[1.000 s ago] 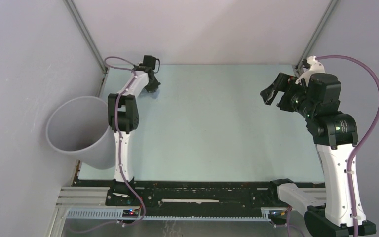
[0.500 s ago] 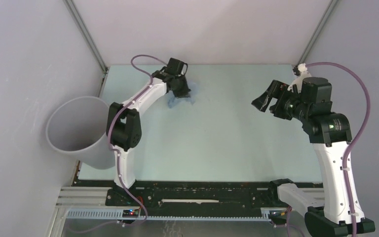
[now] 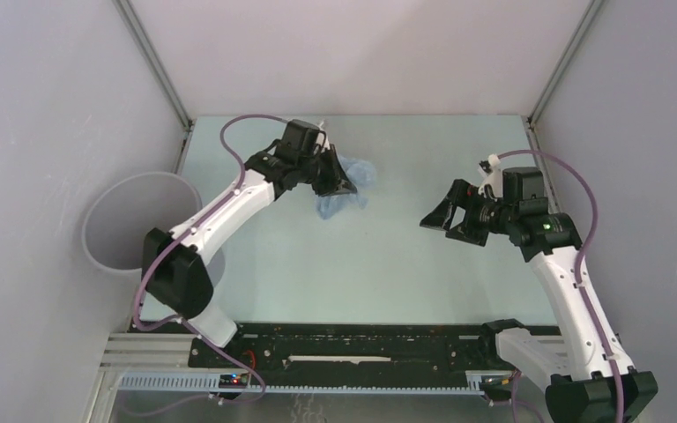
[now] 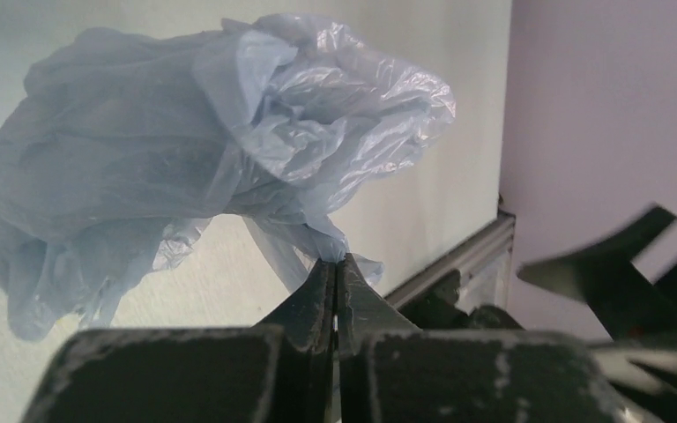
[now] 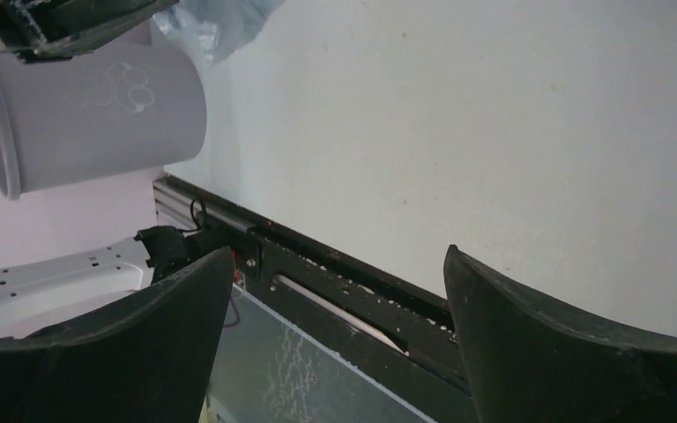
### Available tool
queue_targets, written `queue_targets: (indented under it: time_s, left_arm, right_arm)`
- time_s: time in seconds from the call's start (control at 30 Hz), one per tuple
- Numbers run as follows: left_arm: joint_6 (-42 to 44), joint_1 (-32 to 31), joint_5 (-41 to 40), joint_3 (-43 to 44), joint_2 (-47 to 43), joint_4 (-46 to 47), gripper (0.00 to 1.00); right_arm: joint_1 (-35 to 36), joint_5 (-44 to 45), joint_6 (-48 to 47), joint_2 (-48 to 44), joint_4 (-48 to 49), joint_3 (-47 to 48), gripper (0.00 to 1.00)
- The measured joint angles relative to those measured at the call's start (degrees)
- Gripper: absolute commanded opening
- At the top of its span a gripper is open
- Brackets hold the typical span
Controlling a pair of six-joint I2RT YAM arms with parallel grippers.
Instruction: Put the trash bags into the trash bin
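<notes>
The trash bag hangs crumpled [image 3: 338,204] from the robot's left gripper, so the right gripper should first grab the loose folds [image 3: 363,171] and stretch the trash bag wide.
A crumpled pale-blue trash bag [image 3: 344,185] hangs above the far middle of the table, and my left gripper [image 3: 339,181] is shut on a fold of it. In the left wrist view the trash bag [image 4: 185,159] billows up from the pinched tips of that gripper [image 4: 335,262]. The grey trash bin [image 3: 123,231] stands on the table's near left corner, partly behind the left arm; the right wrist view shows the trash bin [image 5: 88,110] with white lettering. My right gripper [image 3: 441,217] hovers open over the right half of the table, empty, its jaws wide apart in the right wrist view [image 5: 339,291].
The pale table [image 3: 379,264] is bounded by grey walls at the back and sides. A black rail [image 3: 353,339] with the arm bases runs along the near edge.
My left arm has swung from the far left corner toward the centre, lifting the bag off the table. The right arm has moved left and nearer, staying open.
</notes>
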Motion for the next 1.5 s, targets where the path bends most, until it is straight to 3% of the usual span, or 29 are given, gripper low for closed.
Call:
queue_targets:
  time_s: [0.2,0.6,0.7,0.9,1.17,1.5]
  left_arm:
    - [-1.5,-1.3,6.1,-3.4,-5.4,1.7,0.0]
    - [-3.0,-8.4,10.3,-5.5,-8.0,7.0,0.0]
    - [-3.0,-9.8,10.7,-5.5,-7.2,7.4,0.0]
    - [-3.0,-13.1,11.7,-5.5,-5.0,7.6,0.0]
    - [-2.9,-14.9,13.7,-5.4,-3.3,7.6,0.0]
    - [-2.9,-16.9,14.2,-5.4,-2.5,7.5,0.0]
  right_arm:
    - [2.6,-4.5,3.0,0.4,7.5,-4.8,0.98]
    - [3.7,-11.2,9.2,2.4,21.7,-8.8,0.83]
    - [2.8,-11.2,9.6,1.6,22.3,-8.8,0.79]
    - [-0.2,-11.6,9.3,1.4,22.2,-8.9,0.84]
    - [-4.0,-12.0,5.8,-0.3,21.2,-11.5,0.8]
    - [-4.5,-14.0,5.8,-4.0,24.2,-15.9,0.77]
